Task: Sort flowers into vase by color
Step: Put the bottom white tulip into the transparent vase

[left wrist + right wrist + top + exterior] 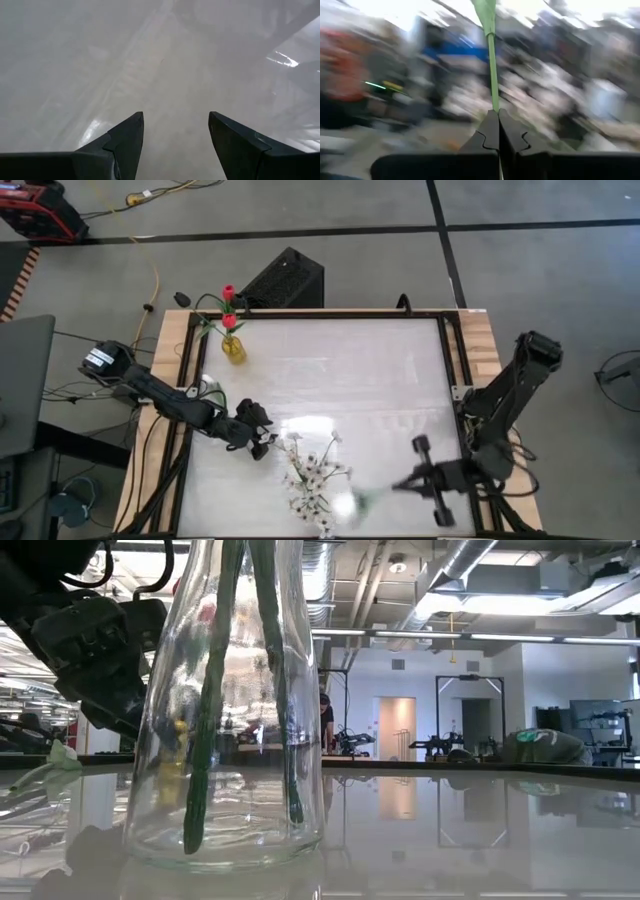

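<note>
My right gripper is pinching the flower's stem (493,75), and the leaf points ahead. Next, my left gripper takes hold of the flower near the leaf (364,501) so that the stem's end is free.
A small yellow vase (234,348) at the far left holds two red tulips (229,306) by their stems. Near the front edge, a clear glass vase (225,740) has green stems standing inside it, and sprigs of tiny white blossoms (312,475) spread above it. My left gripper (262,442) hangs open just left of the sprigs, with nothing between its fingers (125,140). To the right of the clear vase, my right gripper (398,484) is shut on a green-stemmed flower (358,502). That flower is blurred, so its bloom cannot be told. My right gripper pinches the flower's thin green stem (493,97) between its two fingertips. The fingers lie about level and come from the table's right. The stem runs on ahead of them to a leaf (486,15). The flower is lifted clear of the table.
A black box (285,280) sits just beyond the far edge. A black frame (480,340) borders the white tabletop, and cables lie on the floor to the left. The table's middle and far right are bare white surface (360,380).
</note>
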